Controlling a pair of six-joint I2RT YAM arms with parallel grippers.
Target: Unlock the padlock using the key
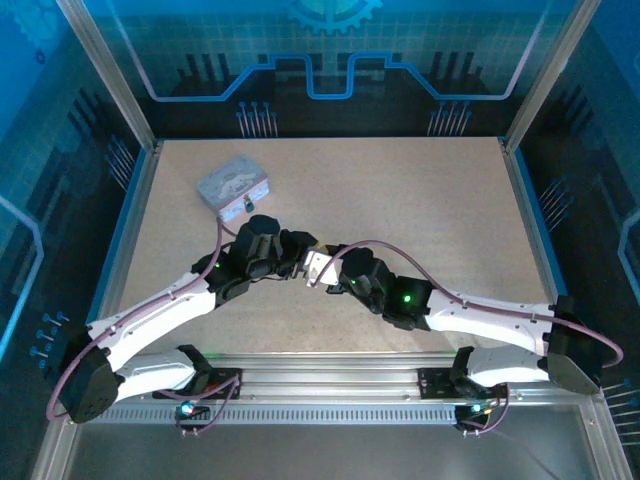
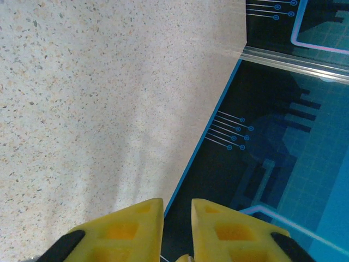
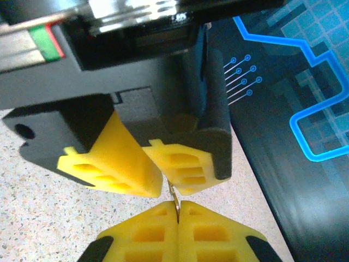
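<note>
The key (image 3: 176, 207) has my right gripper rolled over on it. My left gripper should hold the key's loose end (image 3: 170, 186) while my right gripper turns upright to take hold again.
My two grippers meet nose to nose over the middle of the table. The right gripper (image 3: 178, 205) (image 1: 323, 270) is shut on the key (image 3: 173, 195), a thin metal sliver that sticks up out of its yellow fingertips. The left gripper (image 1: 303, 258) (image 2: 177, 206) comes from the opposite side. Its yellow fingers (image 3: 136, 174) stand either side of the key's free end with a narrow gap left between them. A tiny dark piece that looks like the padlock (image 1: 246, 206) hangs at the near corner of the silvery tin (image 1: 233, 183).
The tin sits at the back left of the speckled tabletop (image 1: 420, 200), close behind the left arm's wrist. Dark blue printed walls and metal frame rails (image 1: 110, 80) enclose the table on all sides.
</note>
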